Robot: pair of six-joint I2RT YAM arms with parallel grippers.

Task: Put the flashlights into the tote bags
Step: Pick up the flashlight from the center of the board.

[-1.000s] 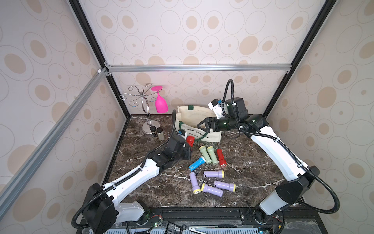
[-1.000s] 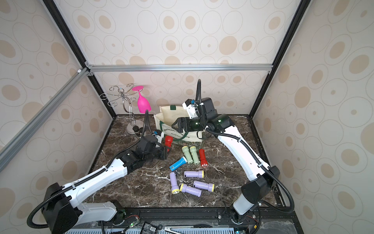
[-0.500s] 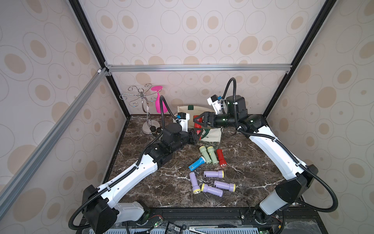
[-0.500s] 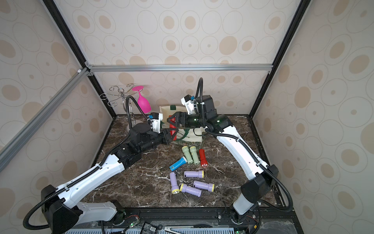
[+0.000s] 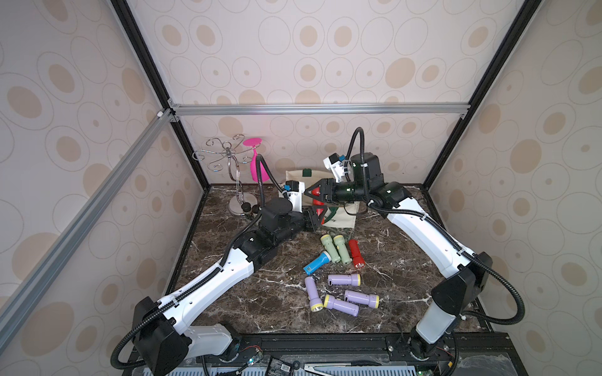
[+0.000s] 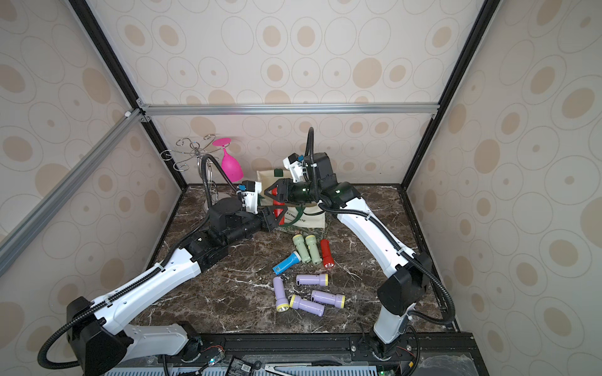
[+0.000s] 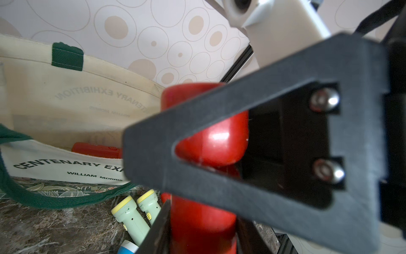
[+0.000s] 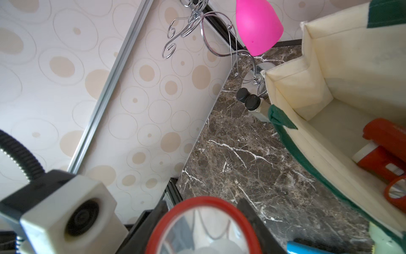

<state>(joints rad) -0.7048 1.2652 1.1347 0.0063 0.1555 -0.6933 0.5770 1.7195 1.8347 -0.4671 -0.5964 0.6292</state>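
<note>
My grippers are closed on both ends of the red flashlight [image 5: 318,201]. Next, my left gripper opens and moves away before my right gripper lowers the flashlight into the bag [image 7: 55,131].
A red flashlight [image 5: 318,208] [image 7: 211,145] hangs upright just in front of the cream tote bag [image 5: 342,218] [image 7: 66,99]. My left gripper [image 5: 314,216] [image 7: 203,228] is shut on its lower body. My right gripper [image 5: 311,192] [image 8: 203,220] is shut on its head, fingers [image 8: 250,217] pressed to the red lens rim [image 8: 204,202]. Inside the bag lie red flashlights [image 8: 386,140]. On the marble lie two pale green flashlights [image 5: 335,249], a red one [image 5: 355,254], a blue one [image 5: 317,263] and several lilac ones [image 5: 345,279].
A wire glass stand [image 5: 233,169] with a pink glass [image 5: 255,159] stands at the back left corner. Two dark-capped jars [image 5: 249,208] [image 8: 250,101] sit at its foot, beside the bag. Black frame posts and patterned walls enclose the table.
My left arm has lifted the red flashlight off the marble up to the bag's front. My right gripper moved left onto its head and closed its jaws there.
</note>
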